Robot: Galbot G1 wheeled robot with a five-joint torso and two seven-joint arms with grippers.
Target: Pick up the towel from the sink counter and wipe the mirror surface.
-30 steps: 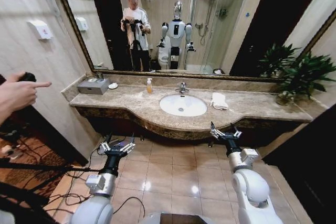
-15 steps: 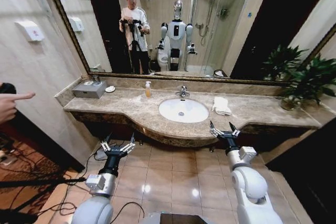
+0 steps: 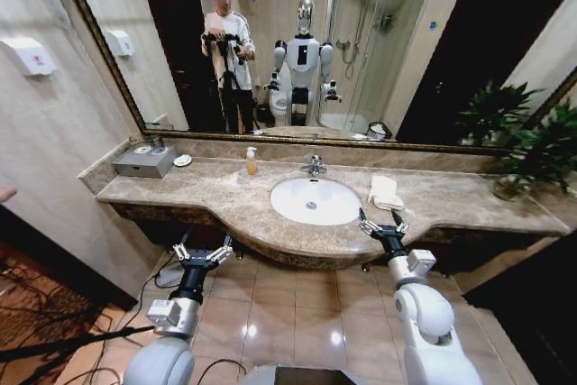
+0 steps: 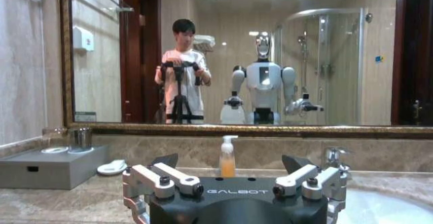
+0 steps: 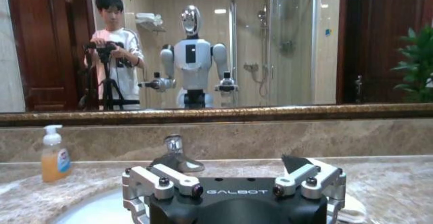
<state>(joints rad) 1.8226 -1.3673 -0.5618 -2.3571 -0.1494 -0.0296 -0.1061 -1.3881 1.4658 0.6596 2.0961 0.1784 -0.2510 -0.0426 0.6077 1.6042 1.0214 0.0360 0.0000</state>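
My right gripper will lift the white towel point(image 3: 385, 190), and the towel will bunch up into a tight wad beyond the gripper, because it lies in a small folded pad point(image 3: 387, 201).
A folded white towel point(image 3: 385, 192) lies on the sink counter point(image 3: 207, 194), just right of the white basin point(image 3: 315, 201) and chrome faucet point(image 3: 314, 166). The wide mirror surface point(image 3: 361, 51) spans the wall above the counter and reflects me and the shower. My right gripper point(image 3: 379, 219) stands open in front of the counter's curved edge, below and slightly short of the towel. My left gripper point(image 3: 204, 248) is open too, lower, over the floor tiles before the counter's left part. In the right wrist view a corner of the towel point(image 5: 349, 210) peeks past one finger.
An orange soap bottle point(image 3: 251, 161) stands left of the faucet. A grey tray point(image 3: 140, 161) with cups sits at the counter's left end, a potted plant point(image 3: 532, 146) at its right end. Cables point(image 3: 135, 299) lie on the floor at the left.
The whole picture has shifted: the camera has come nearer, so the counter sits closer and lower in the picture. The hand at the left edge has nearly gone. Both grippers hold their pose.
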